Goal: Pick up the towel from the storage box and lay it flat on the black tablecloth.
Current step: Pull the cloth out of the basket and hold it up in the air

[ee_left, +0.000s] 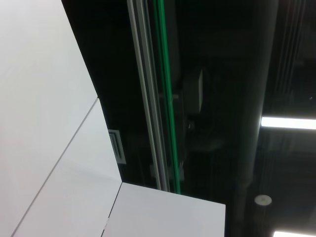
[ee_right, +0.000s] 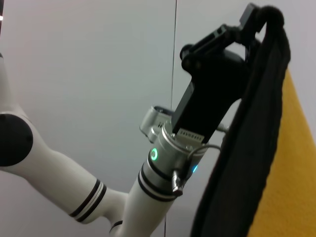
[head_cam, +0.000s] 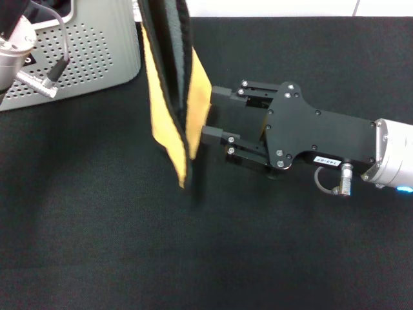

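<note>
My right gripper should straddle the towel's dark edge (head_cam: 188,145) before it closes, because both its fingers face the towel's yellow-orange reverse (head_cam: 199,103).
The towel (head_cam: 169,97) hangs in vertical folds from above the head view, with its dark side and its yellow-orange reverse both showing. Its lower tip hangs just above the black tablecloth (head_cam: 97,245). In the right wrist view my left gripper (ee_right: 256,15) is shut on the towel's (ee_right: 252,128) top edge and holds it high. My right gripper (head_cam: 208,115) lies level over the cloth, open, with its fingertips at the towel's hanging right edge. The storage box (head_cam: 97,51) stands at the back left.
Part of my left arm (head_cam: 16,48), with a cable, shows in front of the box. The left wrist view shows only a wall and the ceiling. The tablecloth stretches across the front and right of the head view.
</note>
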